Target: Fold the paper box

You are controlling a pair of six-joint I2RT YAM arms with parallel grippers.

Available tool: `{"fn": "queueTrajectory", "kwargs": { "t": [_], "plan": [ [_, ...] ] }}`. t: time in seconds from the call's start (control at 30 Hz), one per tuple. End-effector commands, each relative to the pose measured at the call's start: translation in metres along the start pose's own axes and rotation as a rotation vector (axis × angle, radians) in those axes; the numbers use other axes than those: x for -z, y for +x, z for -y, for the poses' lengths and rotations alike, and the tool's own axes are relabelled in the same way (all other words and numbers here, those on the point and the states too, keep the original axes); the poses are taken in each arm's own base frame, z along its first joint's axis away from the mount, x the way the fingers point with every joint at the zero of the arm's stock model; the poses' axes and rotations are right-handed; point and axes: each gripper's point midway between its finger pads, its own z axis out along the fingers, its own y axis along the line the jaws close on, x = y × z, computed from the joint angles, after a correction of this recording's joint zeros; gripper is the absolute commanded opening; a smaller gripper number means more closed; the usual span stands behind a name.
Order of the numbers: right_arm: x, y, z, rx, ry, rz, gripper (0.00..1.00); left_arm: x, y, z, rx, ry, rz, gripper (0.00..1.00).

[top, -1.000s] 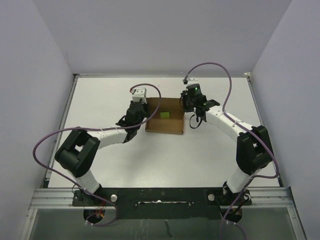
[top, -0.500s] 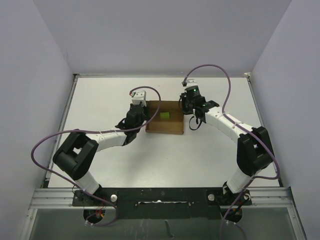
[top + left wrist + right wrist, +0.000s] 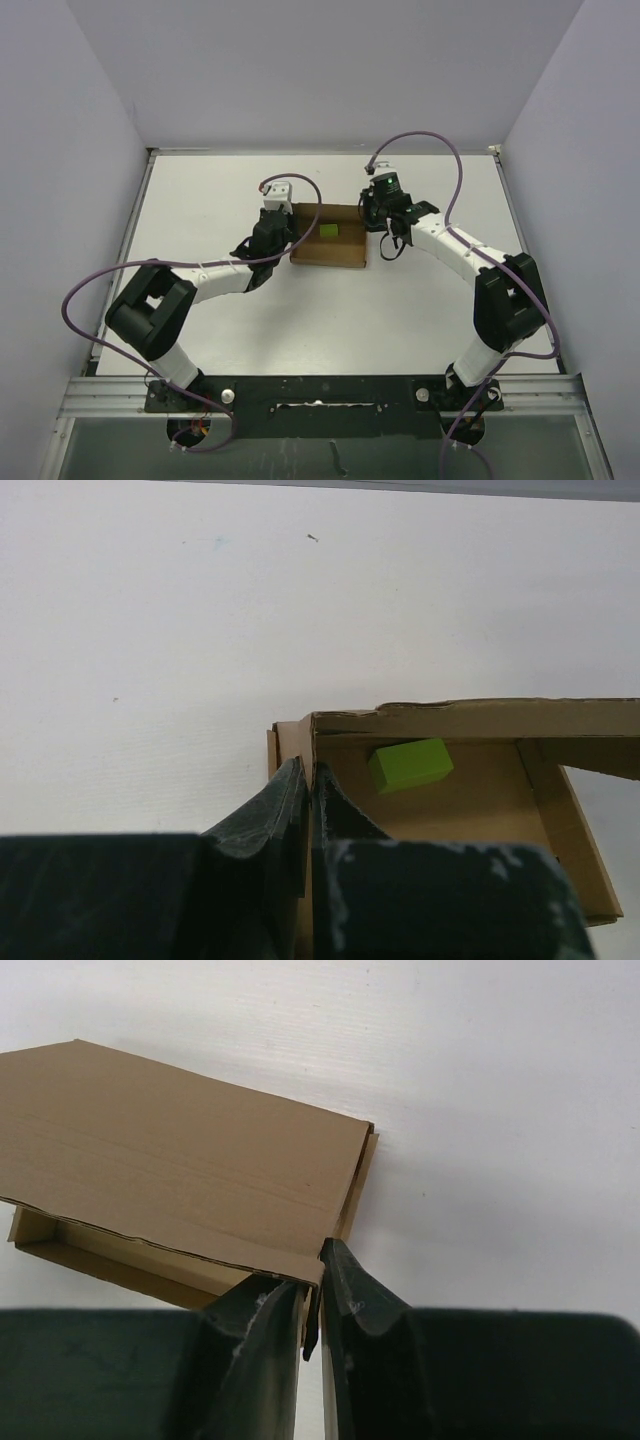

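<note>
My right gripper has its finger under the corner of the leaning flap (image 3: 308,1263), so it should open, move back out and push the flap's top (image 3: 190,1155) down.
The paper box (image 3: 327,240) is brown cardboard, partly raised into a tray, in the middle of the white table. A small yellow-green block (image 3: 329,231) lies inside it; the block also shows in the left wrist view (image 3: 411,764). My left gripper (image 3: 281,222) is shut on the left edge of the box's raised lid (image 3: 312,742), one finger (image 3: 265,820) outside and one inside. My right gripper (image 3: 375,208) is shut on the box's right side, pinching the edge of the raised lid (image 3: 200,1170) that leans over the box.
The white table (image 3: 200,200) has raised rails at the left, right and far edges. Grey walls stand around it. Purple cables loop above both arms. A metal bar with the arm bases runs along the near edge.
The box's far edge and both grippers have shifted slightly down and toward the near side over the last second. Both grips are unchanged.
</note>
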Motion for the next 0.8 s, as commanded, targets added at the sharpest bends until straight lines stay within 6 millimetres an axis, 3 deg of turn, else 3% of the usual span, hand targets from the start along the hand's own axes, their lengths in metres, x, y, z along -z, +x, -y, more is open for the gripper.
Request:
{"fn": "queueTrajectory", "kwargs": {
  "t": [0.0,0.43,0.77],
  "plan": [
    [0.01,-0.01,-0.058,-0.025,-0.241,0.001,0.12,0.021,-0.019,0.058,0.045,0.24,0.005,0.0],
    [0.015,0.017,-0.047,0.127,-0.212,-0.01,0.14,0.039,0.001,0.052,0.027,0.278,-0.027,0.0],
    [0.026,0.021,-0.05,0.231,-0.228,0.039,0.18,0.052,0.02,0.05,-0.034,0.323,-0.017,0.0]
  ]
}}
